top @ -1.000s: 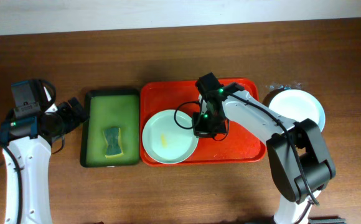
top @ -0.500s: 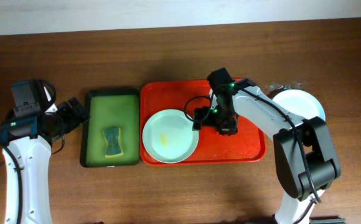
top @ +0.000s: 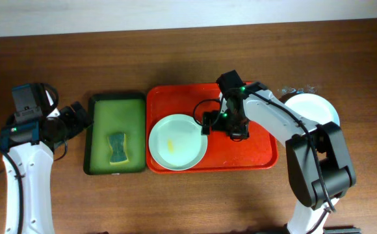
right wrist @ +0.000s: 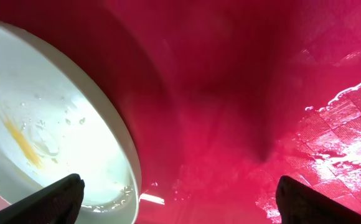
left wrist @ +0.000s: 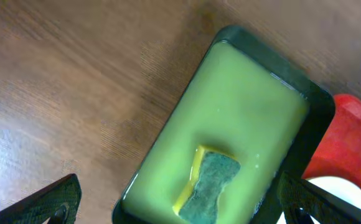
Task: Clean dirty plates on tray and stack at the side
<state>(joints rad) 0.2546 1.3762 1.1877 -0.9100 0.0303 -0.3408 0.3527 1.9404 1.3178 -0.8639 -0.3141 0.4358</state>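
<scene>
I can see the sponge curve in at its narrow waist, so its middle will crease inward and its loose end stay fanned wide when I lift it.
A pale plate with a yellow smear lies flat at the left end of the red tray. My right gripper hovers open just right of that plate's rim, holding nothing. In the right wrist view the gripper spans the plate's edge and the wet tray floor. A white plate rests on the table right of the tray, partly behind the right arm. My left gripper stands open beside the green tray, empty.
A dark green tray left of the red one holds a sponge. In the left wrist view the sponge lies in green liquid, with the red tray's corner at right. Bare wooden table lies behind.
My right gripper opened, let go of the plate's right rim and drew back to the right. The plate stays flat on the tray. The left arm has not moved.
</scene>
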